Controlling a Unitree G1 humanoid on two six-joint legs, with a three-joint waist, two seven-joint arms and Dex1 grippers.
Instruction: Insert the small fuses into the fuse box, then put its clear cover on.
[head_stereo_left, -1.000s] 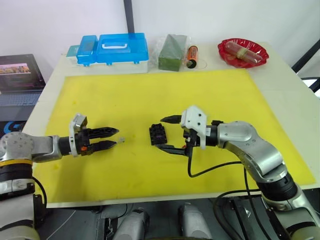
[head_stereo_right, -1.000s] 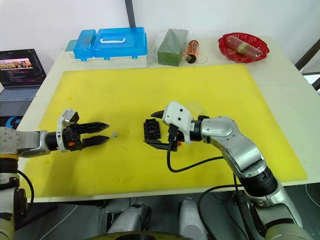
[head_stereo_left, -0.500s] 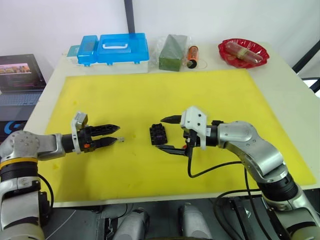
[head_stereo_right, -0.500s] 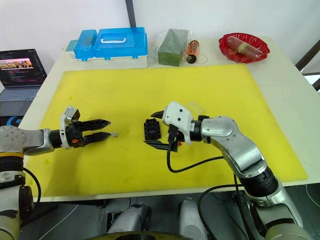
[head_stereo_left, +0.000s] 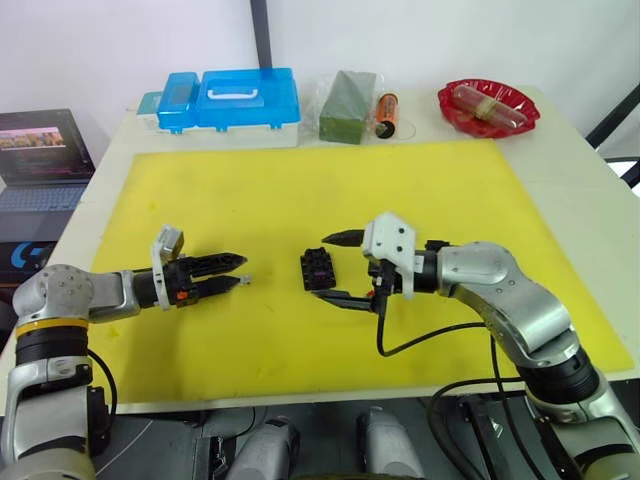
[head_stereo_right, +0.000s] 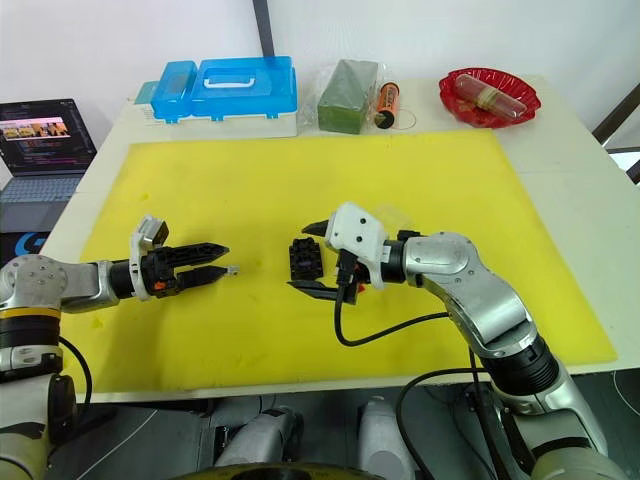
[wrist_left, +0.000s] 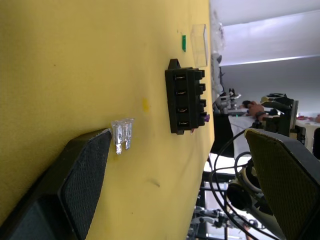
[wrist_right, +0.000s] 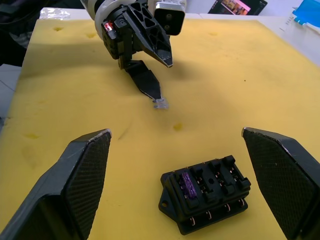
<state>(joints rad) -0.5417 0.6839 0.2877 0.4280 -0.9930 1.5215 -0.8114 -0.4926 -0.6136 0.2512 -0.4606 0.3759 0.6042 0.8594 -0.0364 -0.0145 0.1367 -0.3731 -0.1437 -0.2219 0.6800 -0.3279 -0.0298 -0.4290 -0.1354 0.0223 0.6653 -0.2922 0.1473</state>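
Note:
A speck of red (wrist_left: 192, 131) shows near the purple fuse, so I should expect a loose red fuse to be hidden behind the black fuse box (wrist_left: 184, 99).
The black fuse box (head_stereo_left: 316, 269) lies on the yellow mat (head_stereo_left: 300, 190) with a purple fuse (wrist_right: 188, 184) seated in one slot. My right gripper (head_stereo_left: 327, 268) is open, its two fingers straddling the box without touching it. A pale whitish fuse (head_stereo_left: 243, 280) lies loose on the mat to the box's left. My left gripper (head_stereo_left: 240, 270) is open, and one of its fingertips (wrist_left: 102, 140) touches this fuse. Beyond the box lie the clear cover (wrist_left: 199, 37) and a green fuse (wrist_left: 183, 42).
Along the table's back edge stand a blue case with a white handle (head_stereo_left: 230, 97), a green block (head_stereo_left: 345, 103), an orange cylinder (head_stereo_left: 387, 108) and a red dish (head_stereo_left: 485, 103). A laptop (head_stereo_left: 40, 150) sits off the table's left side.
My left gripper has crept forward to the right until its fingertip reaches the pale fuse. The right gripper and fuse box have stayed put.

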